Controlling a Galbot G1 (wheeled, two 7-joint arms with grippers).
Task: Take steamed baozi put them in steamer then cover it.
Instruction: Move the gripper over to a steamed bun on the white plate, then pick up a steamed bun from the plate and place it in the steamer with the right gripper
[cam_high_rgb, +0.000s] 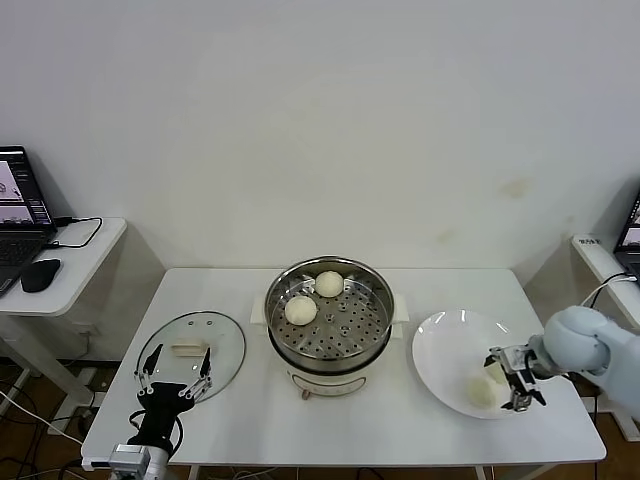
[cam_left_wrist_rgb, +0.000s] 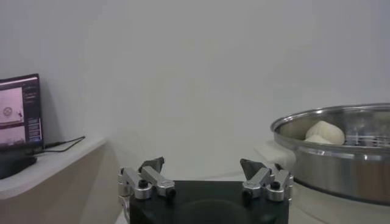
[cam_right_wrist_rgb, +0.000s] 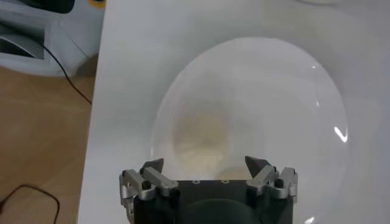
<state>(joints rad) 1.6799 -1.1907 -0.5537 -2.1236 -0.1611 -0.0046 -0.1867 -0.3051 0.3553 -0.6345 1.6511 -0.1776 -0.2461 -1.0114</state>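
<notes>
My right gripper will lift one baozi, and I should expect a hidden baozi (cam_high_rgb: 496, 372) to stay on the white plate, because another pale patch (cam_right_wrist_rgb: 235, 173) shows under the gripper.
The steamer (cam_high_rgb: 330, 322) stands mid-table with two steamed baozi on its perforated tray, one (cam_high_rgb: 301, 310) nearer me and one (cam_high_rgb: 329, 284) farther back. Another baozi (cam_high_rgb: 481, 391) lies on the white plate (cam_high_rgb: 445, 345) at the right. My right gripper (cam_high_rgb: 511, 379) hangs open just over it, fingers either side. The right wrist view shows that baozi (cam_right_wrist_rgb: 201, 137) as a pale blur on the plate (cam_right_wrist_rgb: 274, 91) ahead of the open right gripper (cam_right_wrist_rgb: 205, 165). My left gripper (cam_high_rgb: 176, 375) waits open over the near edge of the glass lid (cam_high_rgb: 215, 335). In the left wrist view the steamer (cam_left_wrist_rgb: 341, 161) and a baozi (cam_left_wrist_rgb: 326, 131) show beyond the left gripper (cam_left_wrist_rgb: 203, 165).
The lid lies flat on the table's left part, its cream handle (cam_high_rgb: 189, 348) up. A side table at far left carries a laptop (cam_high_rgb: 15, 215) and a mouse (cam_high_rgb: 40, 273). Another small table (cam_high_rgb: 600, 262) stands at the far right. A plain wall runs behind.
</notes>
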